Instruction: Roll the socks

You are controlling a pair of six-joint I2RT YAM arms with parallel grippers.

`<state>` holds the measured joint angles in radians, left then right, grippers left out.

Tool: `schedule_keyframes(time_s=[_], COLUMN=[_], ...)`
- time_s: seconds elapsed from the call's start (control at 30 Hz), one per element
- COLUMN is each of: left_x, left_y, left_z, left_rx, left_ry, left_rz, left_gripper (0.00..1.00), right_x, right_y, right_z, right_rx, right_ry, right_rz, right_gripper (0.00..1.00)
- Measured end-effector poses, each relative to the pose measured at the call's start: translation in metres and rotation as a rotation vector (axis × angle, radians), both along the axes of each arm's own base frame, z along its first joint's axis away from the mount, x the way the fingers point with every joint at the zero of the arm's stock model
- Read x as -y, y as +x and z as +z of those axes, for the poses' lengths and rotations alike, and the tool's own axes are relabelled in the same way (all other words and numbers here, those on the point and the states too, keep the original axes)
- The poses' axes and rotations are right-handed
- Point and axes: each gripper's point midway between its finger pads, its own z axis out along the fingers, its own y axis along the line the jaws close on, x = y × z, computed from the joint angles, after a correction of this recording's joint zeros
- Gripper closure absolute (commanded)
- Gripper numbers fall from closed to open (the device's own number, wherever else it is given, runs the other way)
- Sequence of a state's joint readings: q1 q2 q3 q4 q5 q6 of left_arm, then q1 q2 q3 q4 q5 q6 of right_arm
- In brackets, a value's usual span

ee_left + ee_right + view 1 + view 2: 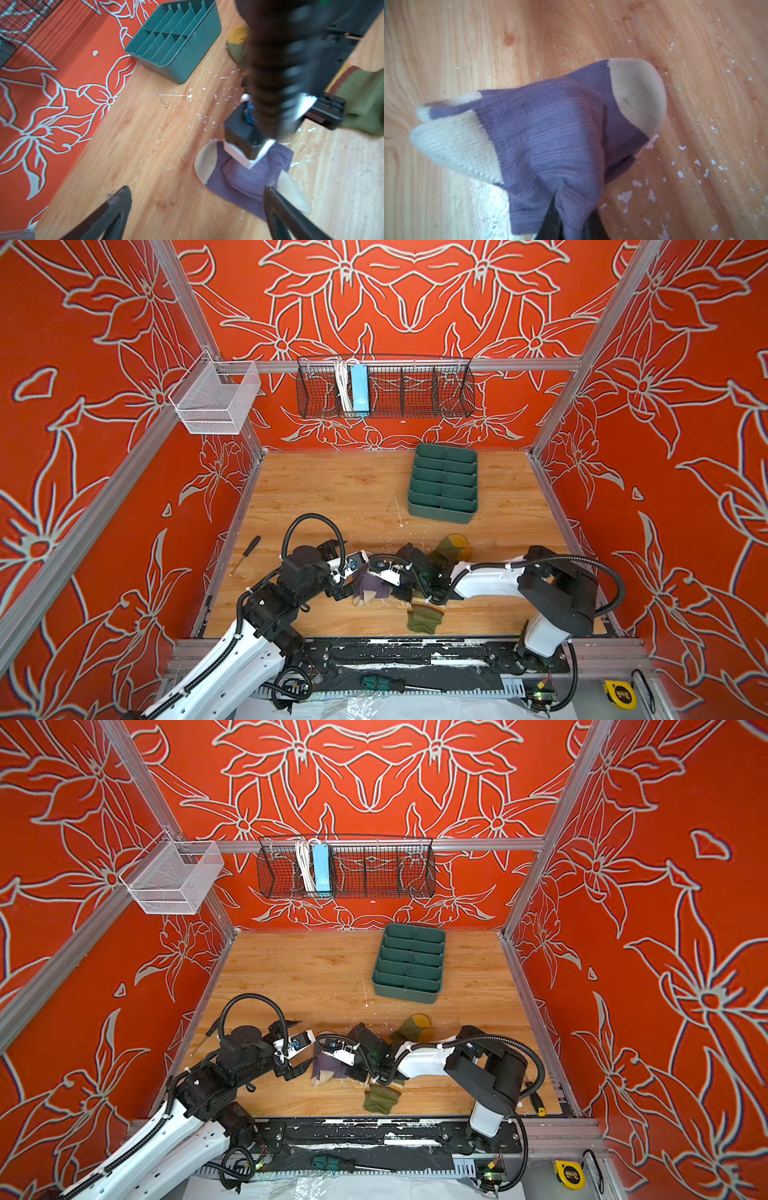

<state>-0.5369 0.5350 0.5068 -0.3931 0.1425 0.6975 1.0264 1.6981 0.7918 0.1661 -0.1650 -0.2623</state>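
Observation:
The purple sock's cream ends (pixel 640 94) spread apart under the sock's fold in my right gripper (pixel 568 160), so my left gripper should move back while my right gripper turns the sock.
The purple sock (pixel 371 591) (pixel 328 1071) with cream toe and heel lies folded over itself near the table's front centre. My right gripper (pixel 571 222) (pixel 371 572) is shut on a bunched fold of its purple sock (pixel 550 133) fabric, lifting that fold a little. My left gripper (pixel 196 193) (pixel 307 1042) hangs open just left of it, one finger (pixel 274 199) at the purple sock's (pixel 249 182) edge and nothing between the fingers. The olive green sock (pixel 424 616) (pixel 382 1096) lies stretched out under the right arm, its mustard toe (pixel 459 545) towards the back.
A green divided tray (pixel 442 485) (pixel 174 39) stands at the back right of the wooden table (pixel 332 489). A screwdriver (pixel 246 553) lies by the left edge, another (pixel 534 1098) by the right edge. A black wire basket (pixel 384 389) and a white mesh basket (pixel 216 400) hang on the frame.

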Motion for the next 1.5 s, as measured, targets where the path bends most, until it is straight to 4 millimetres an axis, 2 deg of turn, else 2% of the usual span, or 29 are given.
schedule_keyframes(time_s=[0.07, 0.23, 0.3, 0.37, 0.5, 0.6, 0.67, 0.73, 0.8, 0.9, 1.13, 1.3, 1.37, 1.5], left_x=[0.001, -0.002, -0.006, -0.009, -0.003, 0.006, 0.01, 0.014, 0.016, 0.016, 0.008, 0.009, 0.011, 0.019], left_y=[-0.003, -0.006, -0.007, -0.004, 0.008, 0.019, 0.024, 0.025, 0.023, 0.016, -0.009, -0.017, -0.017, -0.02], left_z=[0.011, 0.07, 0.087, 0.097, 0.094, 0.084, 0.08, 0.077, 0.079, 0.085, 0.089, 0.072, 0.062, 0.043], left_rx=[0.011, 0.143, 0.213, 0.262, 0.259, 0.217, 0.197, 0.184, 0.183, 0.191, 0.177, 0.124, 0.095, 0.027], left_ry=[-0.008, -0.053, -0.079, -0.102, -0.117, -0.112, -0.113, -0.115, -0.122, -0.135, -0.116, -0.033, 0.005, 0.079], left_rz=[-0.019, -0.021, -0.005, 0.016, 0.03, 0.027, 0.019, 0.007, -0.007, -0.027, -0.074, -0.123, -0.153, -0.234], left_gripper=[0.03, 0.03, 0.03, 0.03, 0.03, 0.03, 0.03, 0.03, 0.03, 0.03, 0.03, 0.02, 0.02, 0.01], right_x=[-0.001, 0.001, 0.007, 0.016, 0.027, 0.033, 0.032, 0.03, 0.028, 0.025, 0.028, 0.03, 0.028, 0.022], right_y=[0.0, 0.007, 0.019, 0.041, 0.108, 0.155, 0.17, 0.173, 0.169, 0.155, 0.09, 0.042, 0.018, -0.01], right_z=[0.001, 0.006, 0.01, 0.017, 0.049, 0.091, 0.115, 0.131, 0.138, 0.132, 0.064, 0.021, 0.012, 0.003], right_rx=[-0.023, -0.095, -0.124, -0.146, -0.142, -0.07, -0.016, 0.023, 0.043, 0.028, -0.257, -0.463, -0.532, -0.638], right_ry=[-0.031, -0.091, -0.091, -0.072, -0.004, 0.066, 0.101, 0.116, 0.118, 0.112, 0.073, 0.028, 0.017, 0.019], right_rz=[0.02, 0.04, 0.007, -0.062, -0.232, -0.319, -0.333, -0.316, -0.278, -0.201, -0.052, -0.035, -0.016, 0.013], right_gripper=[1.0, 1.0, 1.0, 1.0, 1.0, 1.0, 1.0, 1.0, 1.0, 1.0, 1.0, 1.0, 1.0, 1.0])
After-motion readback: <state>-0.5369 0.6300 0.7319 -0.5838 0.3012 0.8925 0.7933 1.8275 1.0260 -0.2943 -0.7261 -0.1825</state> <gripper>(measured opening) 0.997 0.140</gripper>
